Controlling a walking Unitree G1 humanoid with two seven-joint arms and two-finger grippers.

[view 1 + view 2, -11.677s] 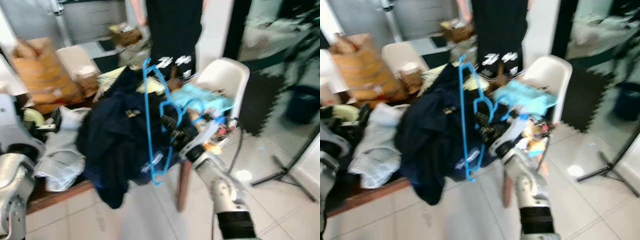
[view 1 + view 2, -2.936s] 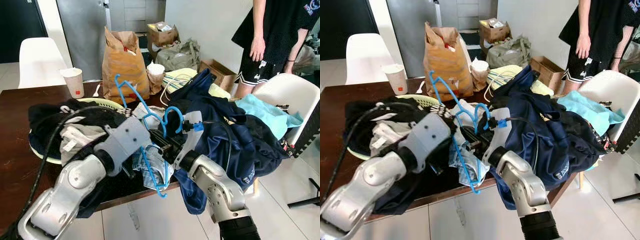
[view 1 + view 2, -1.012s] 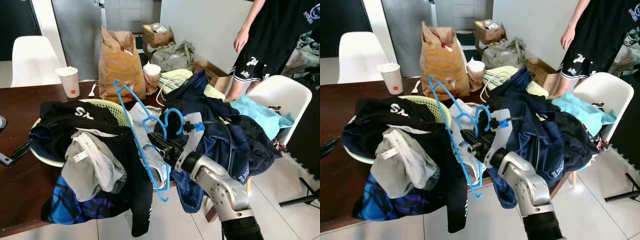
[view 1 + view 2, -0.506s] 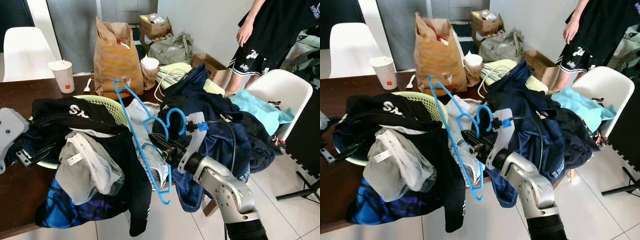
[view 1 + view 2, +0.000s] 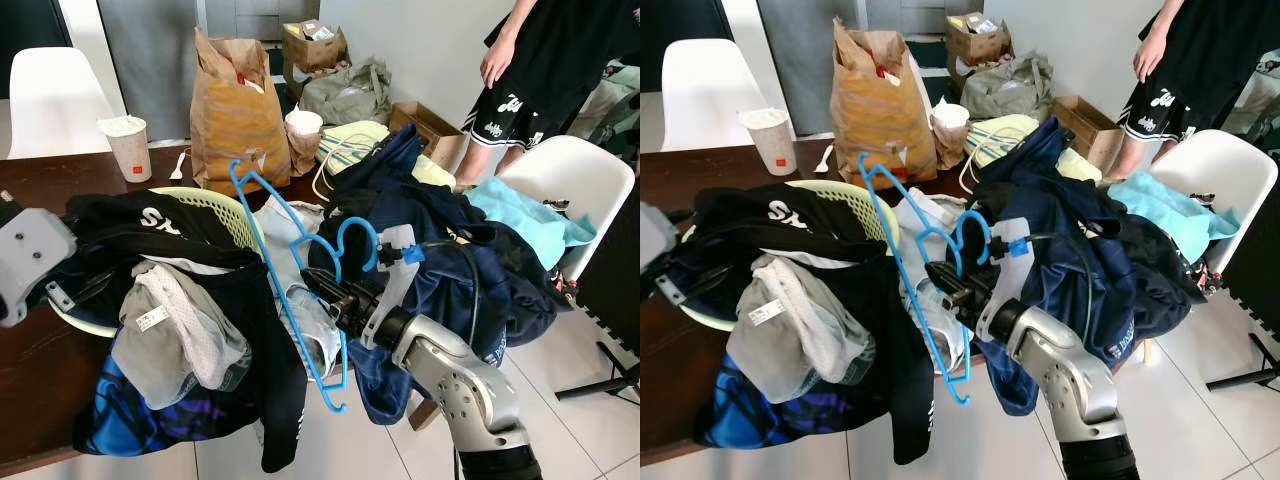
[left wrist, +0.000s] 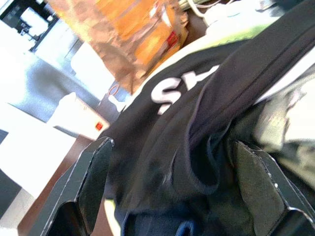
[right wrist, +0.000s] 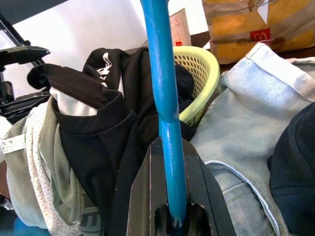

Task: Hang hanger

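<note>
I expect the black garment (image 5: 150,222) to come away by itself and hang limp when I lift it, because the grey shirt (image 5: 180,335) lies loosely bunched against it.
A blue plastic hanger (image 5: 285,290) slants up over the clothes pile, its hook (image 5: 356,232) beside the navy jacket (image 5: 450,250). My right gripper (image 5: 328,290) is shut on the hanger's bar; in the right wrist view the blue bar (image 7: 165,98) runs up from between the closed fingers (image 7: 142,191). At the table's left side, my left gripper (image 5: 68,290) is open. Its two fingers (image 6: 93,182) stand wide apart around a black garment with white lettering (image 6: 167,93) draped over the yellow-green basket (image 5: 237,215).
A grey shirt (image 5: 180,330) and blue-black clothes hang over the dark table's (image 5: 40,370) front edge. Behind them stand a paper bag (image 5: 235,110) and a paper cup (image 5: 125,145). A white chair (image 5: 560,175) and a standing person (image 5: 560,70) are at the right.
The view stayed on the table, shifting only slightly. My left arm dropped away from over the clothes, then came back in at the left by the basket. The right gripper has kept the hanger.
</note>
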